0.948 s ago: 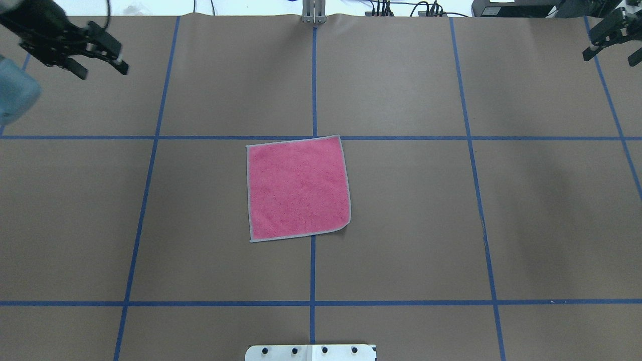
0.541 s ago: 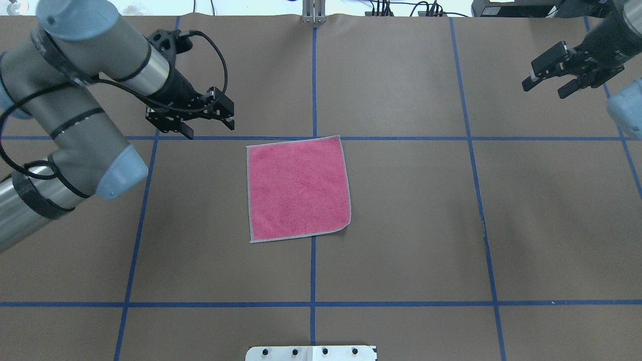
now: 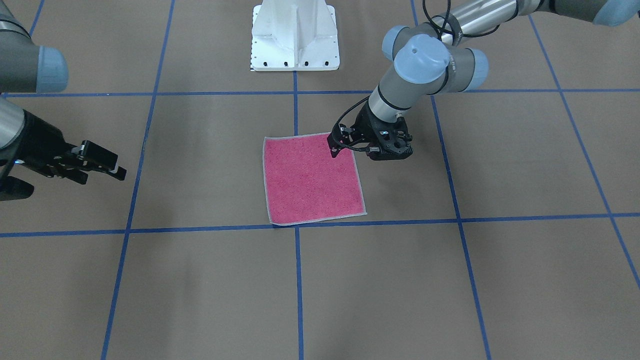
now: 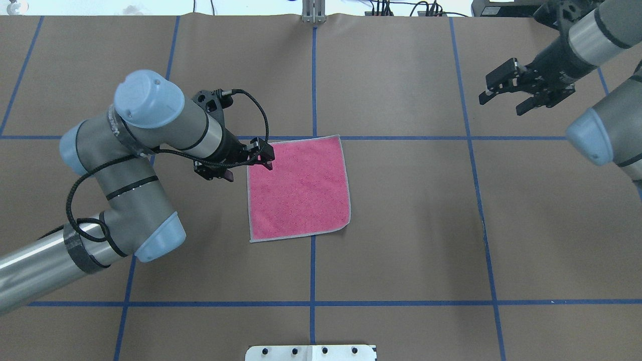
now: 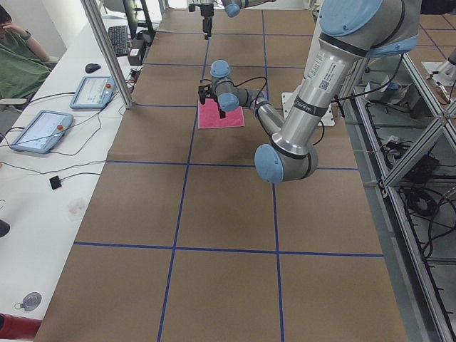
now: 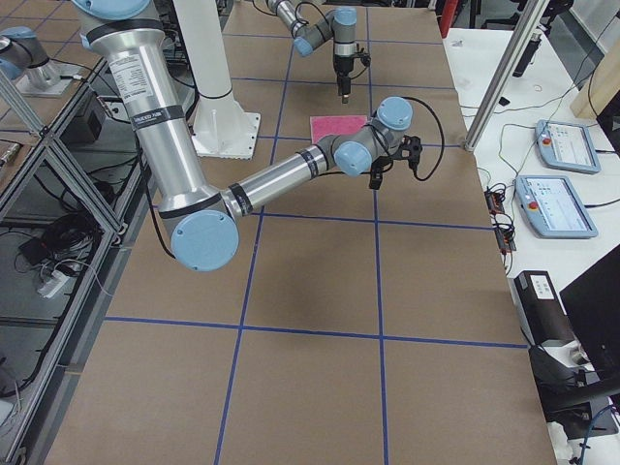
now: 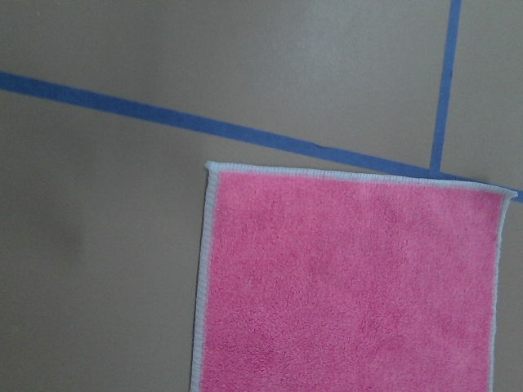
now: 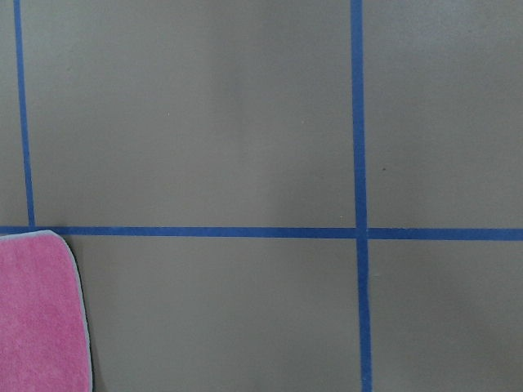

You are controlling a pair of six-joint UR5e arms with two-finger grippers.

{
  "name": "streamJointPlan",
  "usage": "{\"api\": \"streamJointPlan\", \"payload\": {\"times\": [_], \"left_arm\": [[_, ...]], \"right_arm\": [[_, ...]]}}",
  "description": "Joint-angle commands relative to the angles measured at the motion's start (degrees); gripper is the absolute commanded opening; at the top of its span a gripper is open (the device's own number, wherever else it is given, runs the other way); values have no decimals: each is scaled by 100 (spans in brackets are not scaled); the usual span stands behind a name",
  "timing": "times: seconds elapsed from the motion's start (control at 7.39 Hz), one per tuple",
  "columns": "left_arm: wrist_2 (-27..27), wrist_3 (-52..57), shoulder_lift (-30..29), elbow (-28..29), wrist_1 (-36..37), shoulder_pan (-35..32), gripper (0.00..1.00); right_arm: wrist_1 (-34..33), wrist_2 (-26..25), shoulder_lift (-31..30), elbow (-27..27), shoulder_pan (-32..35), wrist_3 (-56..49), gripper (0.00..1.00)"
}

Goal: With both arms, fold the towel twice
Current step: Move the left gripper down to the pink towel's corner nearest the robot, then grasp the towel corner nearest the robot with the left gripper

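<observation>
The towel (image 3: 314, 179) is flat with a thin, slightly wavy stitched edge (image 7: 499, 245), so as I fold, its lifted half will curl gently over and the rest will stay flat.
The towel (image 4: 298, 188) lies flat, pink face up, at the table's middle; it also shows in the front view (image 3: 312, 177) and in both side views (image 5: 221, 116) (image 6: 339, 128). My left gripper (image 4: 248, 168) is open and empty over the towel's far left corner, one finger over the pink cloth, the other off its edge (image 3: 355, 152). The left wrist view shows that corner (image 7: 214, 171) from above, with no fingers in view. My right gripper (image 4: 501, 103) is open and empty, above the table far to the right of the towel (image 3: 102, 174). The right wrist view shows only a rounded towel corner (image 8: 41, 318).
Brown table covering with a blue tape grid (image 4: 313, 276). The white pedestal base (image 4: 311, 352) sits at the near edge. A metal post (image 4: 313, 12) stands at the far edge. Tablets and cables lie on the desk beyond the table (image 5: 39, 128).
My left arm has swung in from the far left to the towel's far left corner. My right gripper has moved leftward and nearer. The towel has not moved.
</observation>
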Motion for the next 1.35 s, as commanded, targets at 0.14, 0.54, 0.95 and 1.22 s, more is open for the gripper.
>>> {"api": "streamJointPlan", "payload": {"times": [0.14, 0.54, 0.95, 1.22], "left_arm": [[138, -92, 50, 64, -8, 431, 99], [164, -92, 59, 81, 18, 528, 85], [173, -75, 217, 64, 27, 546, 82], [173, -75, 226, 73, 27, 633, 80]], "right_arm": [[724, -135, -14, -61, -365, 675, 99], [724, -109, 4, -70, -374, 675, 100], [724, -100, 13, -70, -374, 675, 99], [724, -109, 13, -70, -374, 675, 99]]}}
